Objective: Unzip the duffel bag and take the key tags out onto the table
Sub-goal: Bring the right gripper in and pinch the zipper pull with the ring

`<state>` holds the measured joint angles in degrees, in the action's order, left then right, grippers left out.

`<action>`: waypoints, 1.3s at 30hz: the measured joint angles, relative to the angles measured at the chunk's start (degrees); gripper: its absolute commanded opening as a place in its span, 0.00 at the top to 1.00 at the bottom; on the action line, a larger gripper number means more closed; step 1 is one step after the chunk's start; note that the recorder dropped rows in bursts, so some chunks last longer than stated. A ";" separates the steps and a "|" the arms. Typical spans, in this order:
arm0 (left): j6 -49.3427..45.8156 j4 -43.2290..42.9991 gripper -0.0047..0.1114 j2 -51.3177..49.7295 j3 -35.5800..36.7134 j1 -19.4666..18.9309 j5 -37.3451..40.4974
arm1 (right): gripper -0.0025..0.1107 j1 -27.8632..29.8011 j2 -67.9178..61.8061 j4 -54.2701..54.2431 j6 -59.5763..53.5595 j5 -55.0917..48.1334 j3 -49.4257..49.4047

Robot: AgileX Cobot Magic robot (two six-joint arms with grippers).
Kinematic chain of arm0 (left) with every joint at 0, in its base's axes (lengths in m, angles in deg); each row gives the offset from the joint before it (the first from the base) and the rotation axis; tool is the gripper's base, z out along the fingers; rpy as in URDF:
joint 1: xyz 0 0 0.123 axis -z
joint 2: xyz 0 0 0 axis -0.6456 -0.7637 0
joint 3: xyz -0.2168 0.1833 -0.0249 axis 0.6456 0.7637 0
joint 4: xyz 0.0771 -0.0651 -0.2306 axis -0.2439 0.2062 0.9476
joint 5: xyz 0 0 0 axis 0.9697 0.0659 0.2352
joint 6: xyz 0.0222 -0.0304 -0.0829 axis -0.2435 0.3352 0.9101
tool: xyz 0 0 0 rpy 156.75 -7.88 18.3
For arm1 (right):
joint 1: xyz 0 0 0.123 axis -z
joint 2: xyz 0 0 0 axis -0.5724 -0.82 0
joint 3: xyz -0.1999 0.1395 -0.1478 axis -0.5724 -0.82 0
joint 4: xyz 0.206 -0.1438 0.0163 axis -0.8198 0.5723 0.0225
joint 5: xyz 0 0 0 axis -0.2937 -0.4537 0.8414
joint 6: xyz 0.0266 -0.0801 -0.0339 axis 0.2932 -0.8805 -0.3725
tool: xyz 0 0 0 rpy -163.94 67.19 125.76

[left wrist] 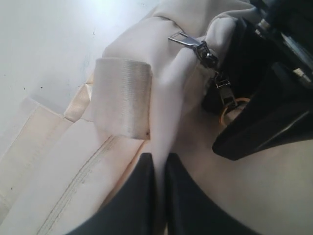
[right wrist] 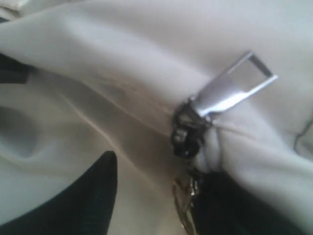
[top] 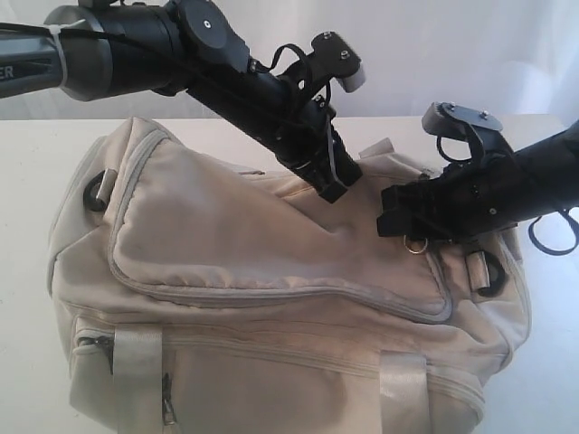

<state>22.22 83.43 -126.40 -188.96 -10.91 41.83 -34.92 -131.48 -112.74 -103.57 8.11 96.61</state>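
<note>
The small metal ring [top: 416, 245] hangs under the silver zipper pull [right wrist: 234, 89]. The zipper will open from the top down when I pull the ring.
The beige duffel bag [top: 253, 244] fills the middle of the white table [top: 27, 181], with its front pocket zipper closed. My left gripper [top: 333, 190] presses down on the bag's top and is shut on a raised fold of the fabric [left wrist: 161, 122]. My right gripper [top: 391, 215] sits just to its right at the top zipper. Its fingers [right wrist: 95, 196] stand apart, open, beside the dark slider [right wrist: 185, 139]. A silver zipper pull [right wrist: 234, 90] sticks up from the slider and a small metal ring [right wrist: 183, 208] hangs below it. The key tags are hidden.
A pale webbing strap loop [left wrist: 122, 95] lies next to the pinched fold. Black D-rings [top: 95, 194] sit at both ends of the bag. Bare table [left wrist: 49, 49] shows behind the bag. The two arms nearly touch above the bag.
</note>
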 measured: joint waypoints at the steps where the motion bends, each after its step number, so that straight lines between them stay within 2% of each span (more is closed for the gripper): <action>1: 0.00 -0.11 0.96 0.00 0.00 0.00 0.00 | 0.67 0.00 -0.28 0.00 0.00 -0.13 0.00; 5: 0.00 -0.10 0.96 0.00 0.00 0.00 0.06 | 0.78 0.00 -0.63 0.00 0.00 -0.49 0.00; 14: 0.00 -0.10 0.96 0.00 0.00 0.00 0.15 | 0.80 0.00 -0.74 0.80 0.00 -2.54 0.00; 17: 0.00 -0.10 0.96 0.00 0.00 0.00 0.19 | 0.91 0.00 -0.74 2.70 1.11 -3.51 0.00; 18: 0.00 -0.22 0.96 0.00 0.00 0.00 0.19 | 0.98 0.00 -0.74 3.87 1.66 -3.63 0.00; 32: 0.00 -0.22 0.96 0.00 0.00 0.00 0.28 | 0.98 0.00 3.59 11.34 6.45 -3.18 0.00; 39: 1.20 -0.22 0.96 0.00 0.00 0.00 -0.23 | 0.98 0.00 8.18 21.92 15.09 -3.50 0.00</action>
<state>23.42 83.21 -126.40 -188.96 -10.91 41.60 -34.92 -123.30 -90.82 -88.48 4.60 96.61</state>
